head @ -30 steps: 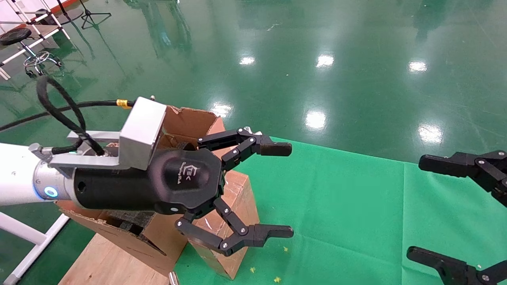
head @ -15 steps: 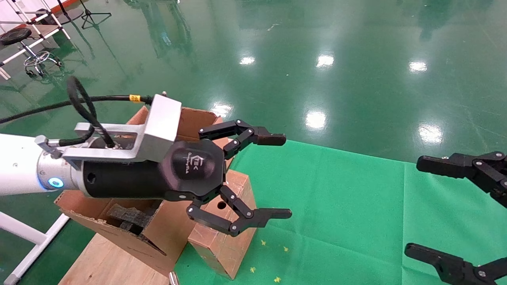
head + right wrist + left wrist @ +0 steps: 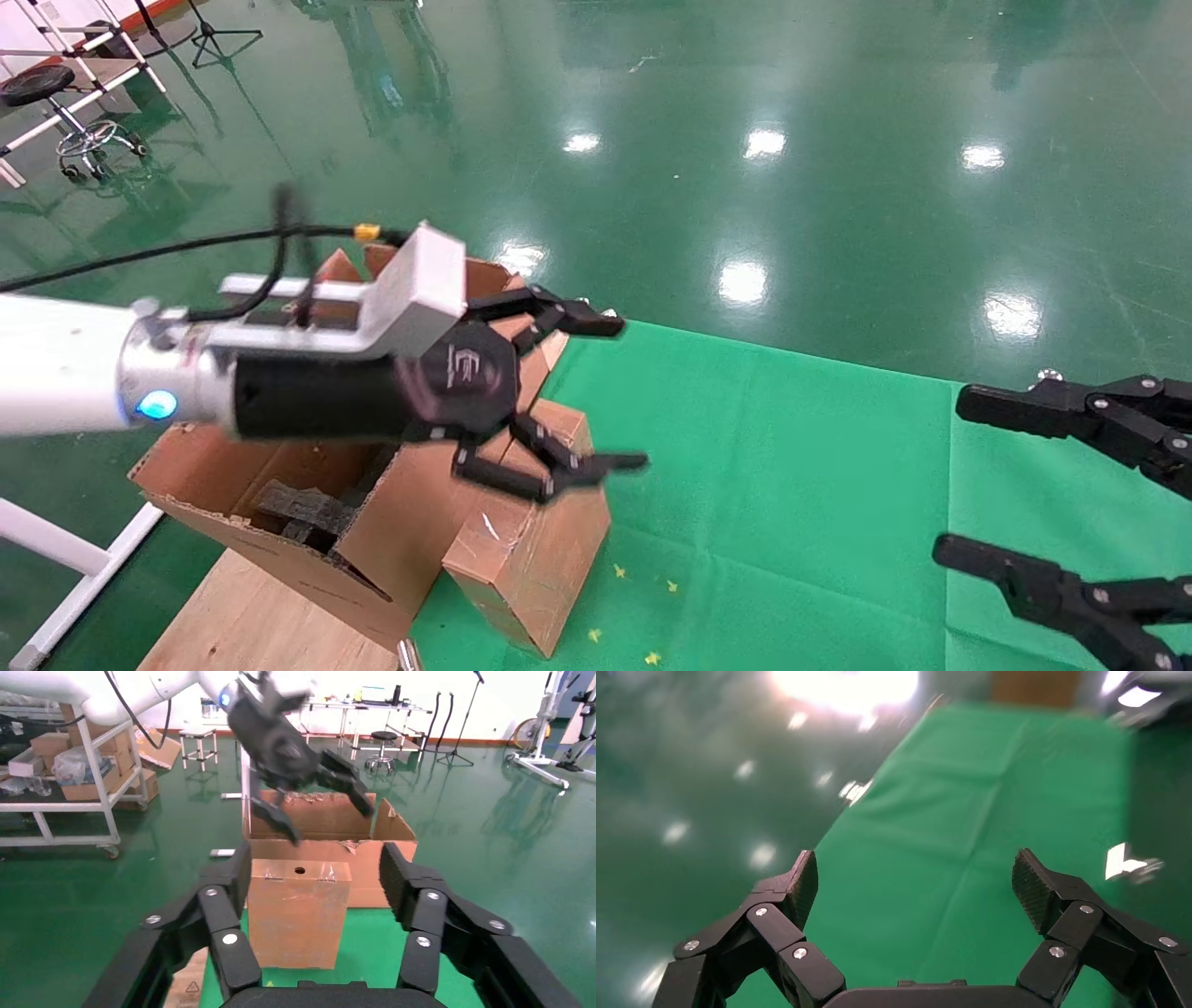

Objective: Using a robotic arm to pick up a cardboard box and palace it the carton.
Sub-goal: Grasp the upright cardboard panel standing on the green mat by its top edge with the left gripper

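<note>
I should pull my left gripper back, tip its fingers down and put them on both sides of the box's narrow top (image 3: 494, 532), because the gripper points flat past the cardboard box over the green cloth (image 3: 693, 414).
The cardboard box (image 3: 535, 550) stands upright on the green cloth, taped, with a round hole near its top (image 3: 300, 870). It stands beside the carton (image 3: 279, 485), whose torn flaps are open over dark foam pieces (image 3: 307, 513). The robotic arm's left gripper (image 3: 619, 393) hovers open just above the box's top, holding nothing. In the left wrist view the left gripper (image 3: 914, 881) has only green cloth between its fingers. My right gripper (image 3: 959, 475) is open at the right, apart from the box. In the right wrist view the right gripper (image 3: 316, 874) faces the box (image 3: 299, 913), the carton (image 3: 365, 860) behind.
The green cloth (image 3: 792, 485) covers the table to the right of the box. A wooden board (image 3: 242, 615) lies under the carton. A white frame (image 3: 56, 550) stands at the left, and shelving (image 3: 70, 776) and stools stand across the glossy green floor.
The left gripper has moved away from the head camera and down toward the box top, still open. The right gripper has edged slightly left.
</note>
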`<action>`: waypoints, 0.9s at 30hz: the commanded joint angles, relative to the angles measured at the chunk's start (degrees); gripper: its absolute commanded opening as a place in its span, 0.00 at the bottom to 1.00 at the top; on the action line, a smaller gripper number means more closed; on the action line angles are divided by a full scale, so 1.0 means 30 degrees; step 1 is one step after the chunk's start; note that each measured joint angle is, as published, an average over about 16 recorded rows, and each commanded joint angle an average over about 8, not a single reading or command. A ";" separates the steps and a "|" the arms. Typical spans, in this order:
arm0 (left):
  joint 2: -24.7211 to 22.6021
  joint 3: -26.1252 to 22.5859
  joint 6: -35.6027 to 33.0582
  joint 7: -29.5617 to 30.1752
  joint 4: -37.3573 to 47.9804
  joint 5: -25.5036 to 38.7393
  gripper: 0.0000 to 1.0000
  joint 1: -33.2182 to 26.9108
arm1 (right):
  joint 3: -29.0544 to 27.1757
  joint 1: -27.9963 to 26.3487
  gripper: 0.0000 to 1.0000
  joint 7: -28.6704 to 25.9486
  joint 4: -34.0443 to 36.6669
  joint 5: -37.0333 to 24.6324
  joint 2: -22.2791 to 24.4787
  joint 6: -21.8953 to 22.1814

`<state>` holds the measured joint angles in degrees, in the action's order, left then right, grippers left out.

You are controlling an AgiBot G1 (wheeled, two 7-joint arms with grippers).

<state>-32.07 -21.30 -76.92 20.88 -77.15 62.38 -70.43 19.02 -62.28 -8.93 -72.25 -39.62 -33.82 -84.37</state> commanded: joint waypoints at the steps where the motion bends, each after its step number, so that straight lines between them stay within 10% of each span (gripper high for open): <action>1: 0.0104 -0.0514 0.0632 0.1177 -0.0110 0.1421 1.00 -0.0598 | 0.0001 0.0000 0.00 0.0000 0.0000 0.0000 0.0000 0.0000; 15: -0.1058 -0.4237 -0.1984 1.1963 -0.0192 0.9359 1.00 -0.6016 | 0.0005 -0.0002 0.00 0.0002 0.0001 0.0003 0.0001 0.0001; 27: -0.2339 -0.7085 -0.4271 1.6801 -0.0226 1.0766 1.00 -0.8326 | 0.0008 -0.0003 0.00 0.0004 0.0001 0.0005 0.0003 0.0002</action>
<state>-38.85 -42.88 -89.33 70.96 -77.84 94.38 -95.43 19.04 -62.29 -8.92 -72.24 -39.60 -33.81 -84.36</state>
